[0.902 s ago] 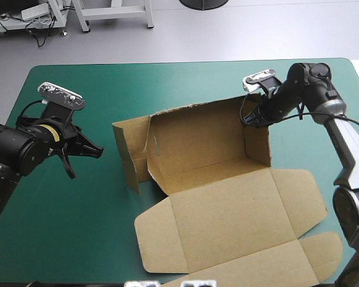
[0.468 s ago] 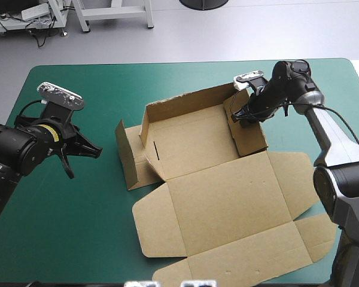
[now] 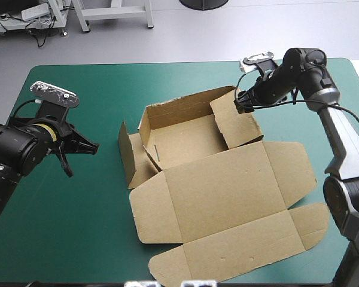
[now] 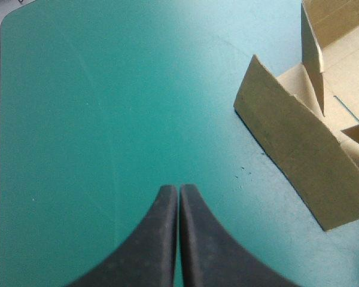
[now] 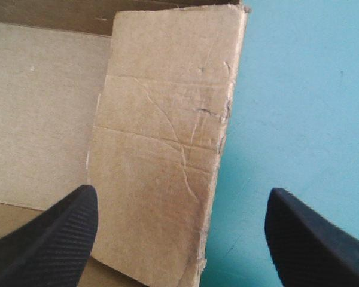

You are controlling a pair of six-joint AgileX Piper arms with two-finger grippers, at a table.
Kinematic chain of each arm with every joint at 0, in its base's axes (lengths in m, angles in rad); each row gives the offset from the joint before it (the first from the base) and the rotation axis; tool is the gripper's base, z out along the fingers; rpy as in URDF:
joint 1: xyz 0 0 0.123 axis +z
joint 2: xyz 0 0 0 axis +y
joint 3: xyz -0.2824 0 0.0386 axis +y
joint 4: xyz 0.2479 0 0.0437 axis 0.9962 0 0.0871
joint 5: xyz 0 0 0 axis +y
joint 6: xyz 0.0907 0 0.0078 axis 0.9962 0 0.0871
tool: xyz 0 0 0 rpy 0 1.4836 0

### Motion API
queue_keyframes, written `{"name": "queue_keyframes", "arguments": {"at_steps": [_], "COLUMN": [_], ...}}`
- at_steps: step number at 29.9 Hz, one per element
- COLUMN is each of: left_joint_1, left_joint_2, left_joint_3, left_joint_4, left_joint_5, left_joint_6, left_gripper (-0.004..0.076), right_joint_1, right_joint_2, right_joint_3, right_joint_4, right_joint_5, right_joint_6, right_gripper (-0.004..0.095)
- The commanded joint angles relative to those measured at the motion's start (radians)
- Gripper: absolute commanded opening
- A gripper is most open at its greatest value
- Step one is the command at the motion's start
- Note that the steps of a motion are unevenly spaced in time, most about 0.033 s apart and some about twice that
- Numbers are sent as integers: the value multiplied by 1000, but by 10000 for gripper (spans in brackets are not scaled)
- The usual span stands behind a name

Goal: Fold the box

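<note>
The box's side flap leans inward from its worn top fold. It will stand up straight when I pinch it, then spring back inward once I let it go.
The brown box lies in the middle of the table, its back wall raised and its lid flat toward the near edge. The right side flap leans inward over the floor; the left flap stands half raised. My right gripper hovers at the flap's far corner, open, with nothing held. In the right wrist view, the right gripper has its black fingers spread wide, the flap just ahead of them. My left gripper is shut and empty over bare cover, the left flap off to one side.
The teal-green cover shows bare on the left side and along the far edge. The flat lid and its tabs reach close to the middle of the table's near edge.
My right gripper has opened and let go of the right flap, which now leans inward. The box was first pushed toward the far edge. The left arm barely shifted.
</note>
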Motion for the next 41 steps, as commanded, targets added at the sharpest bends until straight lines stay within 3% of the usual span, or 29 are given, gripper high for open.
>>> {"name": "queue_keyframes", "arguments": {"at_steps": [1,9,13,19,22,28,31,38,41], "left_joint_1": [1,1,1,1,1,1,1,1,1], "left_joint_2": [-22,-22,-22,-22,-22,-22,-22,-22,-22], "left_joint_3": [-27,-27,-27,-27,-27,-27,-27,-27,-27], "left_joint_4": [27,-12,-30,-50,-50,-52,-48,-48,-48], "left_joint_5": [-33,-17,-17,-16,-15,-8,-8,-13,-37], "left_joint_6": [-22,6,25,34,34,59,61,29,20], "left_gripper": [1,1,1,1,1,1,1,1,1], "right_joint_1": [1,1,3,6,6,6,6,-30,-76], "right_joint_2": [-70,4,70,138,149,159,159,86,17], "right_joint_3": [-33,17,27,27,27,27,19,-54,-74], "right_joint_4": [-3,-15,33,46,48,48,53,270,288], "right_joint_5": [17,17,17,17,17,17,17,17,17], "right_joint_6": [-5,3,17,33,45,20,17,-37,-47], "right_gripper": [720,718,715,662,540,11,-20,-20,-20]}}
